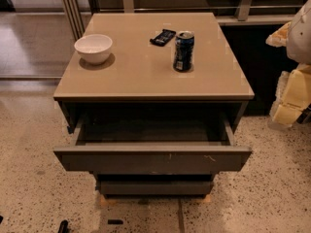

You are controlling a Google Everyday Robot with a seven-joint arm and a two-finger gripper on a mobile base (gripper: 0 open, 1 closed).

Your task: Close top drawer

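My gripper is going to push the top drawer (151, 160) in, and another drawer front should then show up below, because the pulled-out front covers the space above the narrower drawer (155, 189).
The top drawer (152, 159) is pulled out towards me from the grey cabinet (146, 76). Its flat dark grey front has small pale scuffs right of centre. Its dark inside (150, 127) shows nothing in it. A narrower drawer front (155, 186) sits below it. My gripper (290, 97), pale yellow and white, is at the right edge of the view. It is beside the cabinet's right front corner, apart from the drawer.
On the cabinet top stand a white bowl (93, 47) at the back left, a dark blue can (183, 51) right of centre and a small dark packet (163, 37) behind it. Speckled floor (34, 178) surrounds the cabinet. A dark wall unit (257, 57) stands at the right rear.
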